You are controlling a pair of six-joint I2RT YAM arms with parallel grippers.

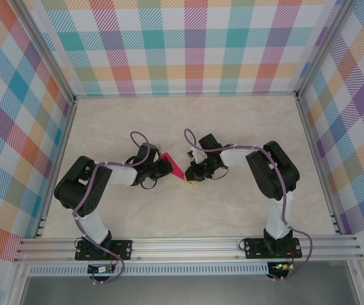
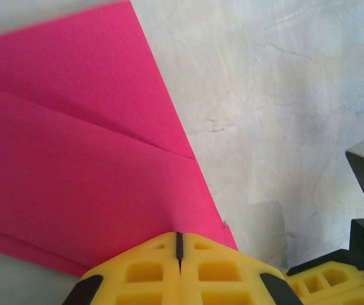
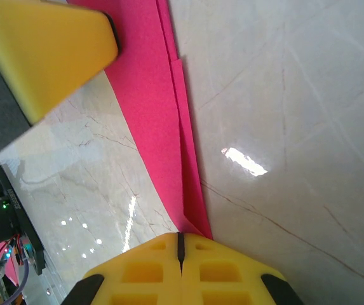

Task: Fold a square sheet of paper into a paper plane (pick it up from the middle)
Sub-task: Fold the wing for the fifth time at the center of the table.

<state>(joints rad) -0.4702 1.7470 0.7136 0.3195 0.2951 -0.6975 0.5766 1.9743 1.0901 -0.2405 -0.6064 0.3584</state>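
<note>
I should keep sliding my left gripper along the paper's folded edge until it clears the paper's wide end point(image 1: 166, 155), because my right gripper is pinning the paper's pointed end point(image 3: 193, 219).
The magenta-pink sheet of paper point(image 1: 175, 167) is folded into a narrow, pointed plane shape and lies flat between my two grippers at mid-table. In the left wrist view the paper point(image 2: 74, 159) shows layered flaps with diagonal creases, and its lower edge runs into my left gripper point(image 2: 179, 240), whose yellow jaws are shut on it. In the right wrist view the paper point(image 3: 159, 108) is a slim strip tapering into my right gripper point(image 3: 181, 244), also shut on it. From above, the left gripper point(image 1: 167, 166) and right gripper point(image 1: 190, 174) nearly meet tip to tip.
The marble-patterned table point(image 1: 188, 127) is walled by checked panels point(image 1: 188, 44) on three sides, with a metal rail point(image 1: 188, 244) along the near edge. The right gripper's yellow finger point(image 2: 324, 283) sits close at the lower right in the left wrist view.
</note>
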